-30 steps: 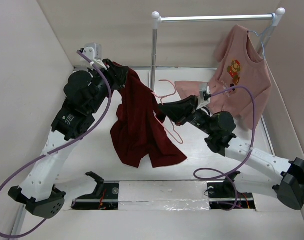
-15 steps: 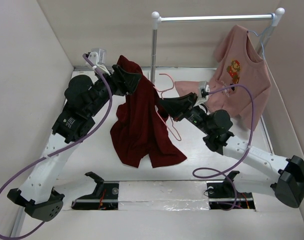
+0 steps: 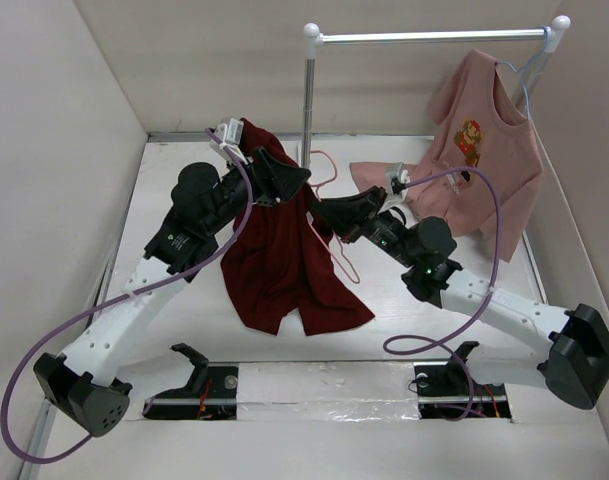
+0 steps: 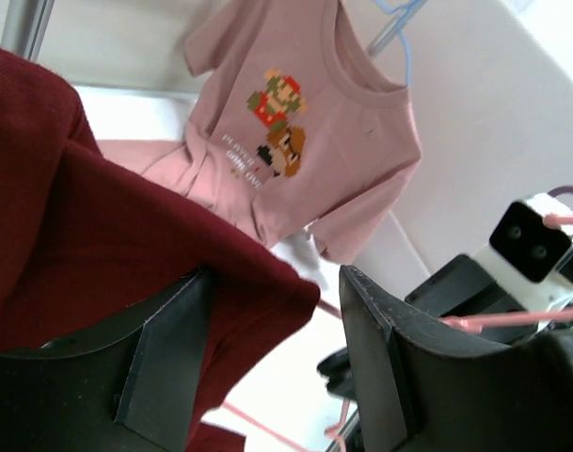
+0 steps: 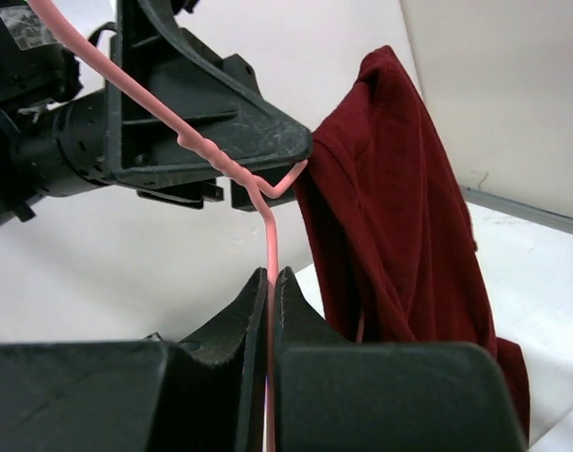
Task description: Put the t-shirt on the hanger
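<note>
The hanger's lower end point(image 3: 354, 276) is outside the dark red t-shirt. My left gripper should hold both while my right gripper pulls the t-shirt's edge point(image 3: 321, 262) over that end of the hanger.
The dark red t-shirt point(image 3: 284, 250) hangs in a long fold from high behind the left gripper down to the table. My left gripper point(image 3: 296, 180) is open, and a fold of the t-shirt point(image 4: 126, 235) lies between its jaws against the left finger point(image 4: 164, 358). The thin pink hanger point(image 3: 350, 266) stands beside the shirt, its wire running up out of my right gripper point(image 3: 320, 211). In the right wrist view that gripper point(image 5: 270, 281) is shut on the hanger wire point(image 5: 268, 235), with the t-shirt point(image 5: 399, 217) just to its right and the left gripper's black fingers point(image 5: 220, 141) above.
A metal rail point(image 3: 434, 37) on a pole point(image 3: 308, 90) crosses the back. A pink printed t-shirt point(image 3: 484, 140) hangs from it at the right on a pale blue hanger. A salmon-pink garment point(image 3: 379, 175) lies behind the right arm. Walls close in on the left and the right.
The left gripper has opened and moved right toward the hanger, leaving the shirt's top behind. The right gripper has shifted slightly up and left, still shut on the wire.
</note>
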`<control>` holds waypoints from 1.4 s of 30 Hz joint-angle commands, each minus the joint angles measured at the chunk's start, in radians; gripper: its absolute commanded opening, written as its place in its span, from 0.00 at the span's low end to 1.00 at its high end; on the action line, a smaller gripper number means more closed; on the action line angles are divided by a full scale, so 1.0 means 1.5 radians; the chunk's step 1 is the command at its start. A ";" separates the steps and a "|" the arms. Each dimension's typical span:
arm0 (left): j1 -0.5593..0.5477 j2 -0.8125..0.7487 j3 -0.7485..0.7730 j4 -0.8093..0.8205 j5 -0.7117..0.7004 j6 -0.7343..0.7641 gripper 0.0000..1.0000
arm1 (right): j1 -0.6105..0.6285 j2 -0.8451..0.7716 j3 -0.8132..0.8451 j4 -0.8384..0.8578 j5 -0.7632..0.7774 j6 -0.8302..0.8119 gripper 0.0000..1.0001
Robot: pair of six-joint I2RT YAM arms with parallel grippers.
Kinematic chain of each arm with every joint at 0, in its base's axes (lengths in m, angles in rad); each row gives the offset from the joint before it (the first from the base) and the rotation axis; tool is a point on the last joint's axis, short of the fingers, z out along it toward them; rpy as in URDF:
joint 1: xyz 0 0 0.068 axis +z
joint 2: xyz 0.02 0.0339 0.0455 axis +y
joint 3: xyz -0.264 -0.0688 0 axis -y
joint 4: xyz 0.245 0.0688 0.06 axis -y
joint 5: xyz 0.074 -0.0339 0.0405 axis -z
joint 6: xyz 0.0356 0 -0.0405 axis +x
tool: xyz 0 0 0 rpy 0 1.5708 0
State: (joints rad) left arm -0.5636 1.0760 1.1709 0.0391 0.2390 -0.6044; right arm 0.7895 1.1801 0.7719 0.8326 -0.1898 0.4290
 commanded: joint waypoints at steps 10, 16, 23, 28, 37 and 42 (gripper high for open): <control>-0.002 -0.047 -0.113 0.223 -0.008 -0.108 0.40 | 0.031 0.013 0.053 0.051 0.015 -0.030 0.00; -0.002 -0.056 -0.137 0.251 -0.004 -0.129 0.20 | 0.045 0.046 0.070 0.036 0.028 -0.044 0.00; -0.002 -0.068 -0.166 0.270 0.000 -0.153 0.00 | 0.070 0.072 0.077 0.026 0.052 -0.052 0.00; -0.002 -0.092 -0.183 0.267 -0.008 -0.156 0.00 | 0.070 0.064 0.065 0.017 0.060 -0.047 0.03; -0.002 -0.121 -0.196 0.280 -0.027 -0.164 0.00 | 0.070 -0.018 0.015 -0.103 0.062 -0.055 0.60; -0.002 -0.119 -0.204 0.300 -0.025 -0.172 0.00 | 0.070 -0.082 -0.043 -0.142 0.061 -0.057 0.60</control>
State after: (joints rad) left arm -0.5636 0.9230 0.8612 0.3706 0.1940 -0.8597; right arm 0.8852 1.1095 0.7456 0.6670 -0.1108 0.3618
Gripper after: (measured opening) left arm 0.093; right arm 0.602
